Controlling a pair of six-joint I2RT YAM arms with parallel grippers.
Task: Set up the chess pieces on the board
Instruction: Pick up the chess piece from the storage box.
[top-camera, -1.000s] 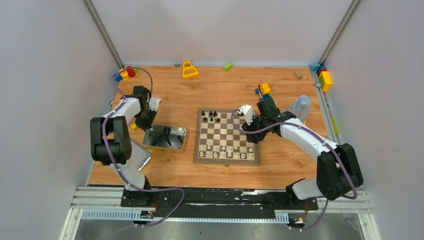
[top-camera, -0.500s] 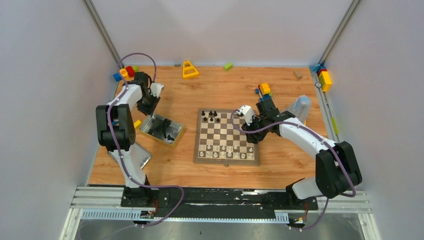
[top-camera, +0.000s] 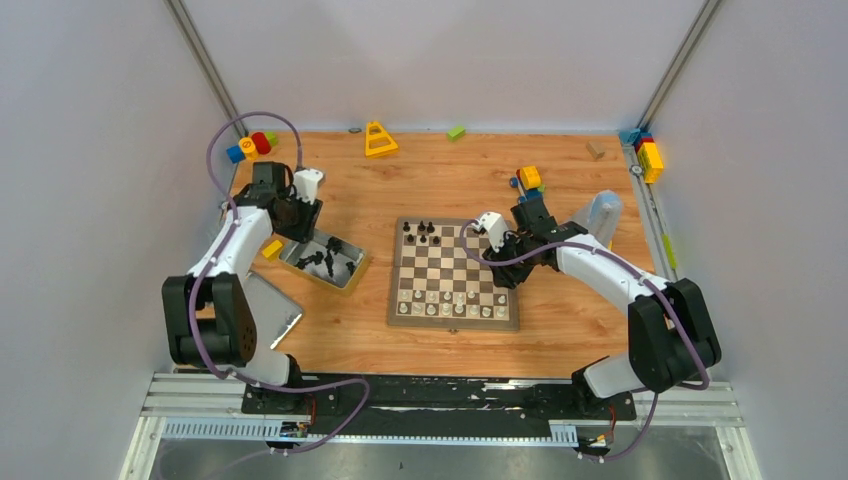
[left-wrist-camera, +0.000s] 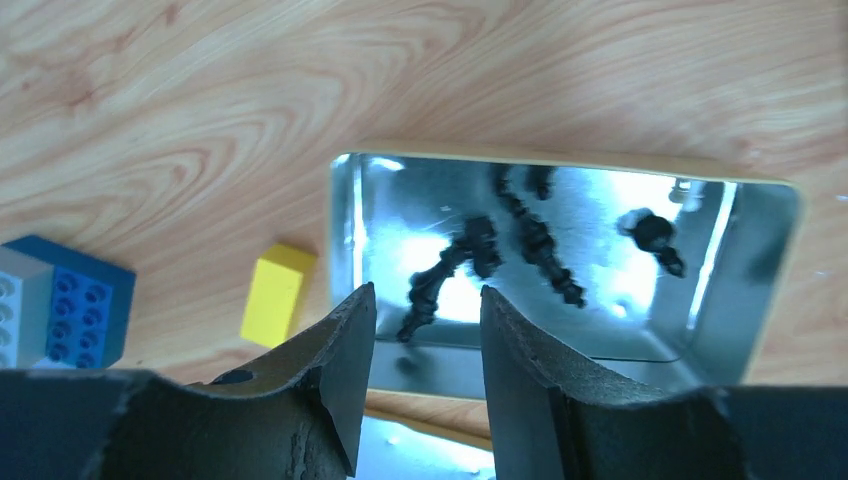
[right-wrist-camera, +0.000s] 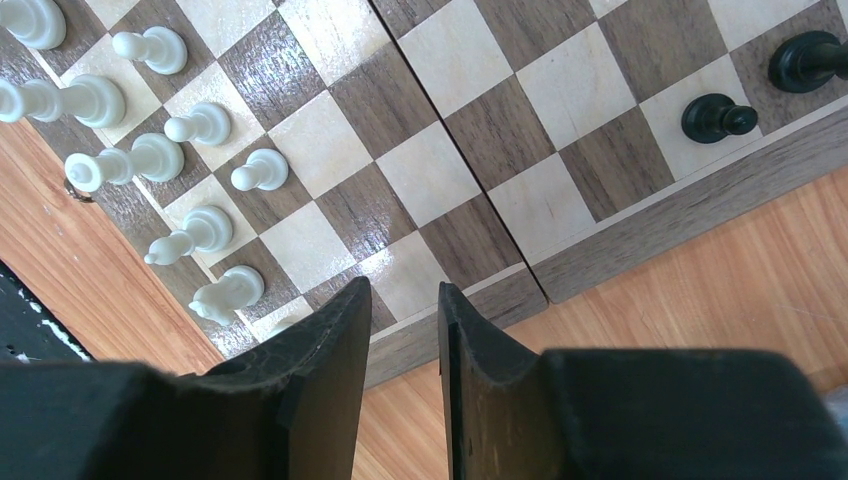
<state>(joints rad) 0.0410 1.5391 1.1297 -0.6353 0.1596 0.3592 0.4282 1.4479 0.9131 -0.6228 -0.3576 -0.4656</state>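
My left gripper should go on toward the white piece at the tin's board-side end (top-camera: 355, 271) until the fingers are on both sides of it, because the piece lies clear of the others.
The board (top-camera: 455, 275) lies mid-table. Several black chess pieces (top-camera: 424, 232) stand at its far left corner and white chess pieces (top-camera: 450, 302) fill its near rows. More black pieces (left-wrist-camera: 525, 245) lie loose in a silver tin (top-camera: 322, 260). My left gripper (top-camera: 300, 230) is open and empty, hovering over the tin's far-left edge; in the left wrist view the gripper (left-wrist-camera: 420, 310) frames a black piece below. My right gripper (top-camera: 503, 268) is slightly open and empty over the board's right edge (right-wrist-camera: 620, 235). The right wrist view also shows white pieces (right-wrist-camera: 205, 230) and two black pieces (right-wrist-camera: 715, 118).
The tin's flat lid (top-camera: 270, 312) lies near the left arm's base. A yellow block (left-wrist-camera: 278, 295) and a blue block (left-wrist-camera: 60, 300) sit beside the tin. A yellow triangle toy (top-camera: 379, 139), a green block (top-camera: 456, 131) and colourful blocks (top-camera: 529, 178) (top-camera: 648, 155) lie at the back and right.
The tin has shifted and turned slightly, its left end now farther back. My left arm swung its elbow left and the gripper now sits over the tin's far-left edge. The right arm barely moved.
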